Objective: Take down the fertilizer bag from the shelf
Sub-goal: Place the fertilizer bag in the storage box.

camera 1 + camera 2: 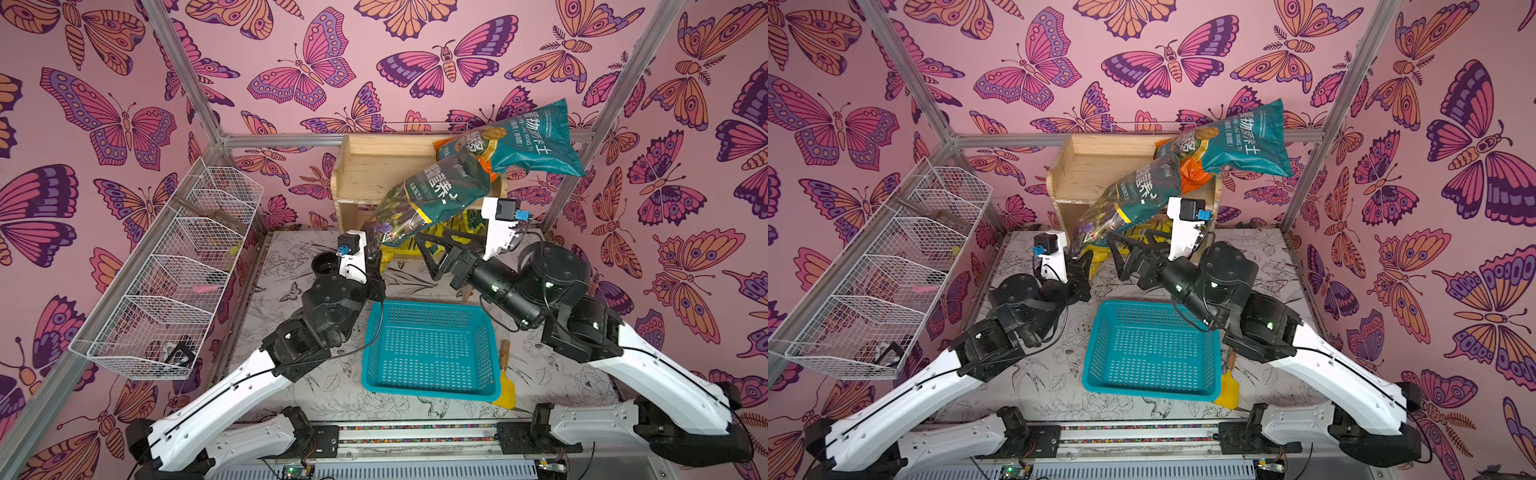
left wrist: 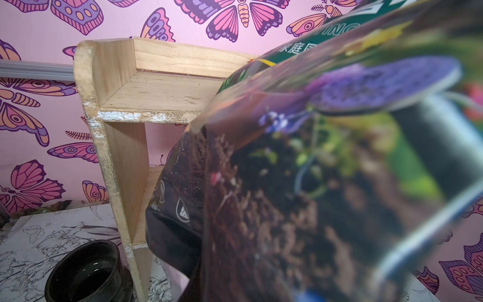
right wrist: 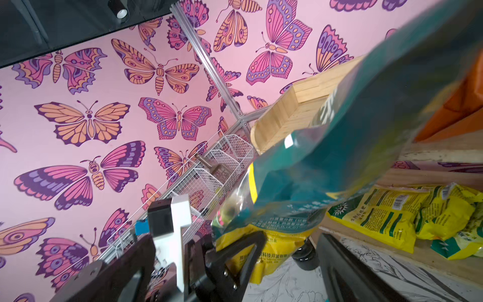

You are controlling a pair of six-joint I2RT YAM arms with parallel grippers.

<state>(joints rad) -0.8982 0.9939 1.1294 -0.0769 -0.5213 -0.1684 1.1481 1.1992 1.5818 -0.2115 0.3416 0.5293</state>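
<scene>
The dark green bag's low end (image 1: pixel 379 233) is in my left gripper and the bag's top leans against the shelf, so my right gripper should grab the bag's long edge (image 1: pixel 438 220).
The pale wooden shelf (image 1: pixel 374 162) (image 1: pixel 1092 166) (image 2: pixel 156 91) (image 3: pixel 295 109) stands against the back wall. A dark green fertilizer bag (image 1: pixel 436 191) (image 1: pixel 1138 187) (image 2: pixel 287 183) (image 3: pixel 352 130) slants down off its top tier toward the front left. My left gripper (image 1: pixel 376 259) (image 1: pixel 1084 262) is shut on the bag's low end; the bag hides its jaws in the left wrist view. My right gripper (image 1: pixel 432 241) (image 1: pixel 1127 245) (image 3: pixel 290 243) stands open just under the bag's yellow underside, with nothing held.
A second teal bag (image 1: pixel 536 133) leans high on the shelf's right end. Yellow bags (image 3: pixel 386 211) lie on the lower tier. A blue basket (image 1: pixel 432 353) sits in front, a black pot (image 1: pixel 324 264) (image 2: pixel 86 269) by the left gripper, and a white wire rack (image 1: pixel 178 282) on the left wall.
</scene>
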